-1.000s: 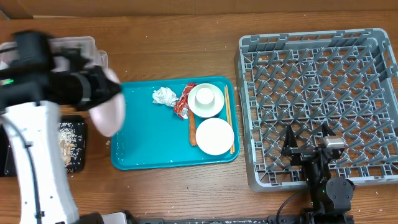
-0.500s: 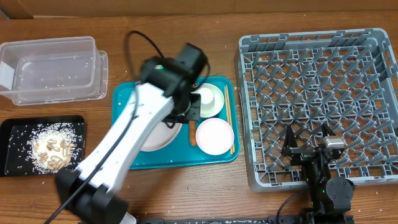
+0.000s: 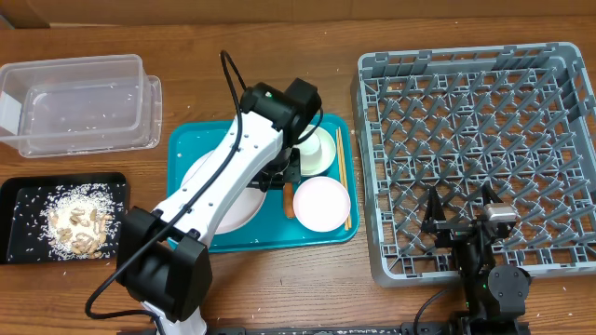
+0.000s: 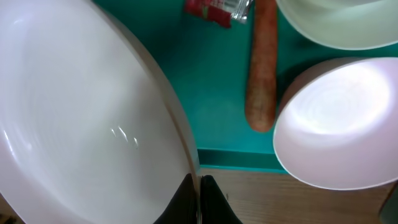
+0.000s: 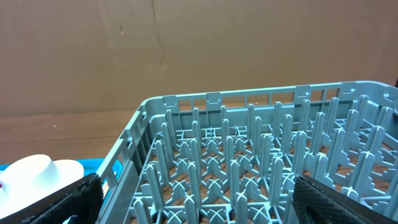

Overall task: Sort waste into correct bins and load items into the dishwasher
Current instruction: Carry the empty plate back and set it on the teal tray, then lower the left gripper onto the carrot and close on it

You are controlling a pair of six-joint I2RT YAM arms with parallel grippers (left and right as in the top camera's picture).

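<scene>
My left gripper is holding the large white plate (image 3: 233,209) clear of the orange carrot stick, so it should keep moving the plate down until the plate rests on the teal tray (image 3: 270,233), and then let go.
My left gripper (image 4: 198,190) (image 3: 276,177) is shut on the rim of the large white plate (image 4: 81,124) (image 3: 222,197), which lies low over the left part of the teal tray (image 3: 186,237). To the right lie the orange carrot, a small white bowl, another white bowl with the cup in it (image 3: 315,149) and the chopsticks (image 3: 343,177). The red wrapper (image 4: 208,9) shows at the top of the left wrist view. The arm hides the paper ball. My right gripper (image 5: 199,208) (image 3: 464,226) stands open over the front of the grey dish rack (image 3: 475,140) (image 5: 249,168).
A clear plastic tub (image 3: 79,102) stands at the back left. In front of it sits a black tray (image 3: 20,191) holding rice and food scraps (image 3: 76,223). The left arm (image 3: 200,205) stretches across the teal tray from the front left.
The left arm has swung from over the bins at the left to the teal tray, carrying the large plate. The plate now sits low on the tray's left side. The right arm is still.
</scene>
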